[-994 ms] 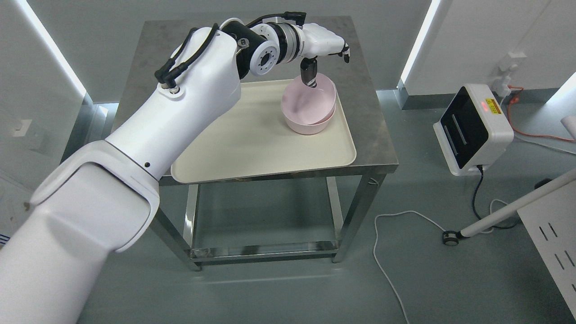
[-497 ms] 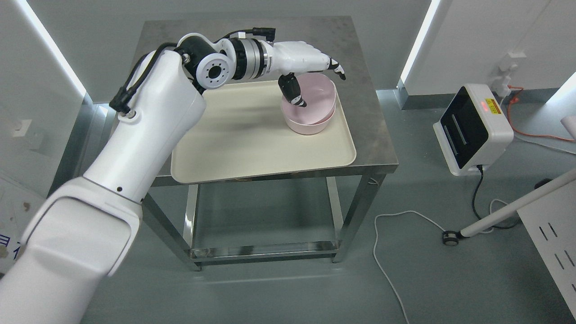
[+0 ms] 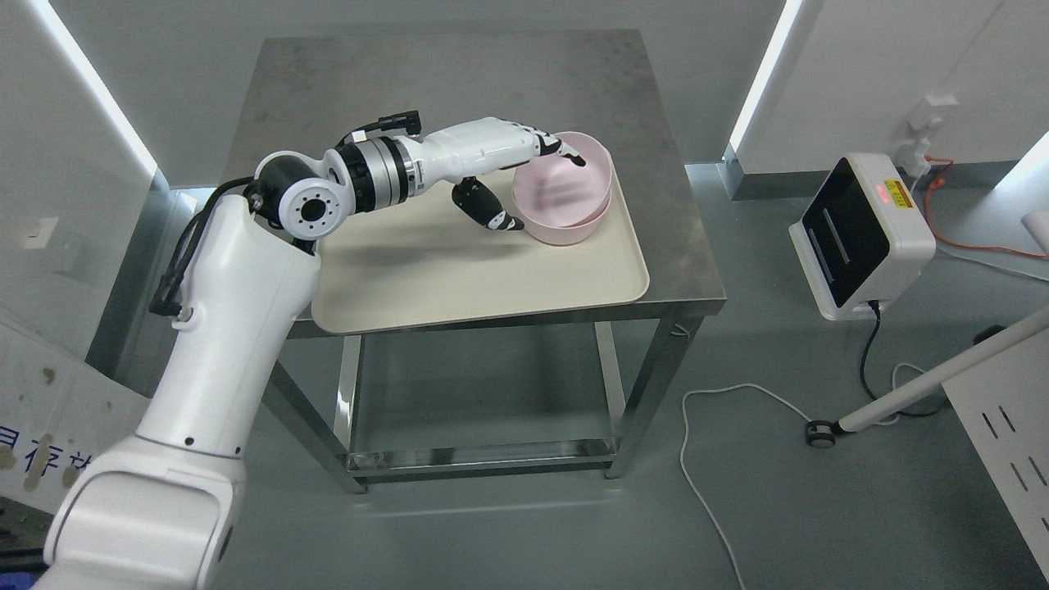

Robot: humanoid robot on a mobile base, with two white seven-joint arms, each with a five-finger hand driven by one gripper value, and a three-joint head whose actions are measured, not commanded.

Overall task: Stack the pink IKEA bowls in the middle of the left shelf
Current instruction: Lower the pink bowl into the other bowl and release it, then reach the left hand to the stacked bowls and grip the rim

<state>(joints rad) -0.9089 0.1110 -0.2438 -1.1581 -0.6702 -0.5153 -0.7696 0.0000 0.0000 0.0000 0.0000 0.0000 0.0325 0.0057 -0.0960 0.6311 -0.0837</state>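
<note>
The upper bowl sits nested inside the lower bowl [image 3: 568,236], and the robot's thumb [image 3: 508,222] is outside the sides of both, so the lower bowl will come along when the robot lifts.
Two pink bowls sit nested on a cream tray [image 3: 459,270] at its far right corner. The upper bowl [image 3: 574,192] lies tilted inside the lower bowl [image 3: 565,235]. My left arm reaches in from the lower left. My left hand [image 3: 545,190] is open at the bowls' left side. Its fingers [image 3: 565,151] lie over the upper bowl's far left rim. Its thumb [image 3: 492,215] points down outside the bowls' left wall, close to it. Whether it touches the wall I cannot tell. The hand holds nothing.
The tray lies on a steel table [image 3: 459,74] with open frame legs. On the floor to the right stand a white device with a black screen [image 3: 860,233], cables [image 3: 705,459] and a slanted white pole [image 3: 942,377]. A white panel [image 3: 1008,442] is at the lower right.
My left arm has drawn back and lowered toward the left. The hand has moved from above the bowls' far side, thumb inside, to their left rim, thumb outside. The bowls have not moved.
</note>
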